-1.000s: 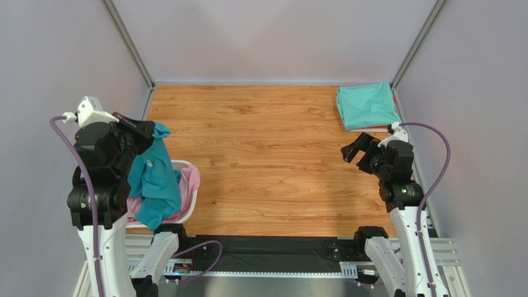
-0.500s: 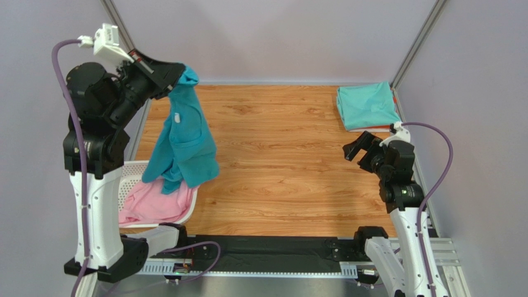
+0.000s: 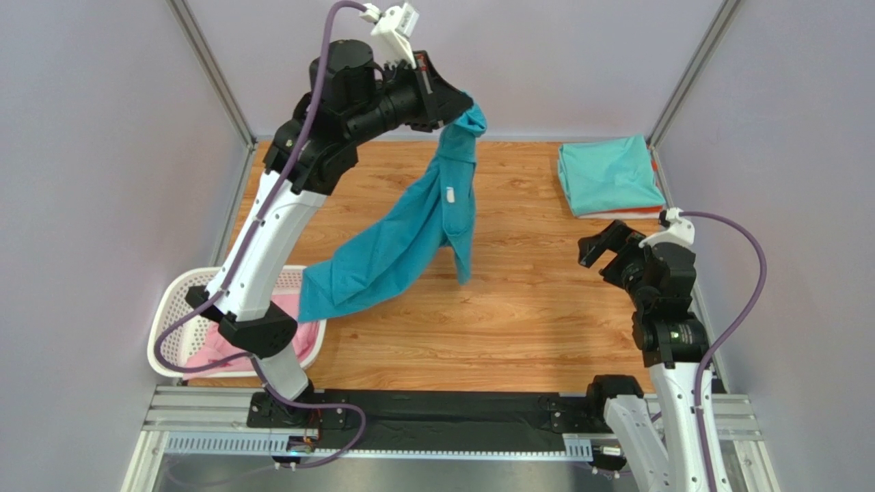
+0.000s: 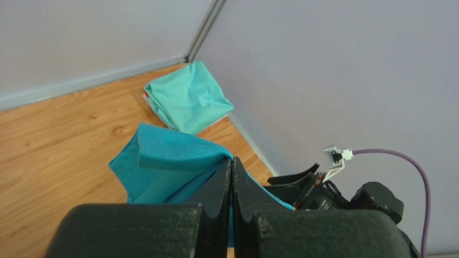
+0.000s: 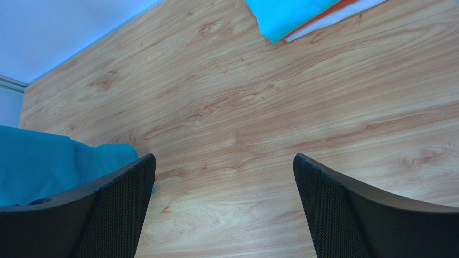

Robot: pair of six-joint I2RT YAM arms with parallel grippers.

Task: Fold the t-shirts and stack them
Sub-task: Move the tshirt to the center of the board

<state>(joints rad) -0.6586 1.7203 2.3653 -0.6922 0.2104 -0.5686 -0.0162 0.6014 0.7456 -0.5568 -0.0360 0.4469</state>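
Note:
I go on moving my right gripper toward the deep teal t-shirt's hanging edge and close it there, since clear wood lies open up to that edge.
My left gripper is shut on the deep teal t-shirt and holds it high over the back middle of the table. The shirt hangs down and trails left toward the basket. In the left wrist view the pinched cloth bunches at the closed fingertips. A folded mint green t-shirt lies in the back right corner on an orange one. The pink t-shirt lies in the basket. My right gripper is open and empty above the wood at the right.
The white lattice basket stands at the near left edge. Grey walls close in the wooden table on three sides. A black strip runs along the near edge.
My left arm has swung up and to the right from above the basket, lifting the teal t-shirt out over the table. The right arm has barely moved.

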